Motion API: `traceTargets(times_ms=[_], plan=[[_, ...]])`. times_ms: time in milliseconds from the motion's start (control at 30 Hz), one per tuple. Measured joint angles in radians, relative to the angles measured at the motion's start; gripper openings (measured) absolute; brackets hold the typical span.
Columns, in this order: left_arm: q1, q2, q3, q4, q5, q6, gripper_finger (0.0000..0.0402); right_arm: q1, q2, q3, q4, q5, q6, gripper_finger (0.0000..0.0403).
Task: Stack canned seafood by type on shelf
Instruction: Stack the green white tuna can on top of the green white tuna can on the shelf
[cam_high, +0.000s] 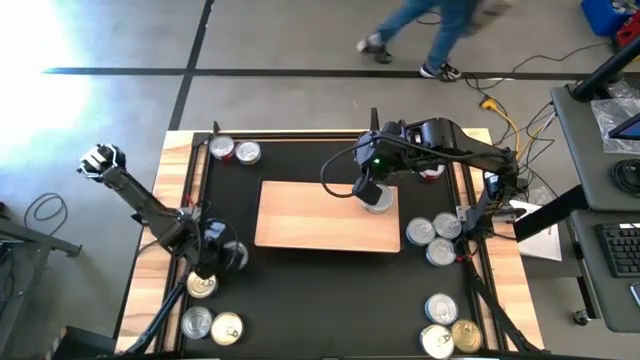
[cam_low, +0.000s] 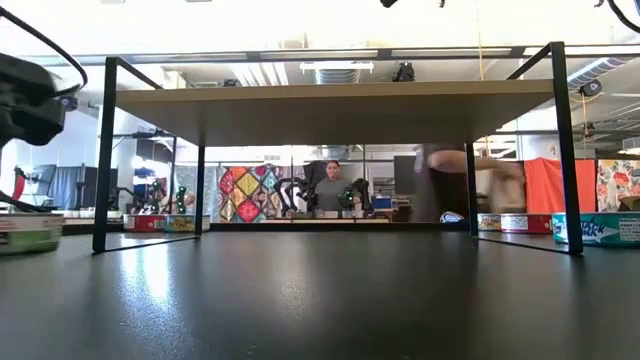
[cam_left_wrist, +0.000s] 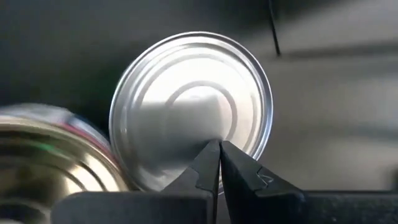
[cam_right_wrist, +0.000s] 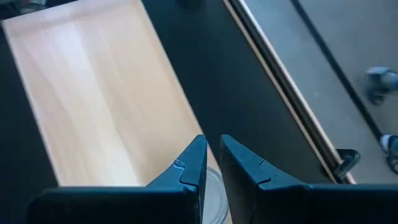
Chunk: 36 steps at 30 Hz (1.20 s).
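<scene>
The robot's left gripper has its shut fingers on the silver tin's lid (cam_left_wrist: 193, 106) and open mat ahead, so it should keep dragging that tin until the tin reaches the mat's near middle (cam_high: 306, 303).
The shelf (cam_high: 328, 215) is a pale wood board on thin black legs (cam_low: 105, 150) in the middle of the black mat. One silver tin (cam_high: 379, 204) stands on the board's far right corner. My right gripper (cam_right_wrist: 213, 149) hangs slightly open above that tin, clear of it. At the mat's near left, my left gripper (cam_left_wrist: 219, 148) is shut and points steeply down over the lid of a silver tin (cam_left_wrist: 189, 109). A gold-lidded tin (cam_left_wrist: 50, 165) lies beside that one. More tins sit in groups around the mat. My left gripper's shut fingertips (cam_left_wrist: 208, 155) stand over the silver tin's lid near its rim (cam_left_wrist: 249, 134), slanting down from above. I cannot tell whether they touch the lid.
Two tins (cam_high: 235, 151) sit at the far left. Others sit at the near left (cam_high: 212, 325), right of the shelf (cam_high: 436, 238) and at the near right (cam_high: 447, 328). A red-labelled tin (cam_high: 432, 173) lies behind the right arm. A person (cam_high: 425, 35) walks beyond the far edge.
</scene>
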<state>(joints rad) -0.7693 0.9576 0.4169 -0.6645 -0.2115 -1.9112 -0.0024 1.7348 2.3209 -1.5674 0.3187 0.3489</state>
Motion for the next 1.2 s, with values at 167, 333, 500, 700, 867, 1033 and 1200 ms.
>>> traceTargets(times_ms=[167,333,500,700,867,1033,1200], plan=[[-0.062,0.074,0.004,0.144,0.032,0.073,0.0000,0.005,0.000,0.000,0.001,-0.013,-0.029,0.0038],[-0.086,0.229,0.106,0.147,0.027,0.187,0.0000,0.013,0.000,0.000,0.004,-0.005,-0.099,0.0038],[-0.085,0.432,0.279,0.108,0.026,0.282,0.0000,0.036,0.000,0.004,0.008,-0.005,-0.195,0.0038],[-0.092,0.629,0.474,0.127,0.049,0.396,0.0000,0.150,-0.008,0.033,0.020,0.052,-0.183,0.0015],[-0.089,0.744,0.570,0.153,0.075,0.487,0.0000,0.293,-0.014,0.033,0.026,0.178,-0.085,0.0010],[-0.067,0.784,0.606,0.181,0.091,0.583,0.0000,0.476,-0.013,0.033,0.041,0.317,0.069,0.0009],[-0.026,0.788,0.603,0.228,0.084,0.656,0.0000,0.666,0.004,0.033,0.044,0.441,0.253,0.0009]])
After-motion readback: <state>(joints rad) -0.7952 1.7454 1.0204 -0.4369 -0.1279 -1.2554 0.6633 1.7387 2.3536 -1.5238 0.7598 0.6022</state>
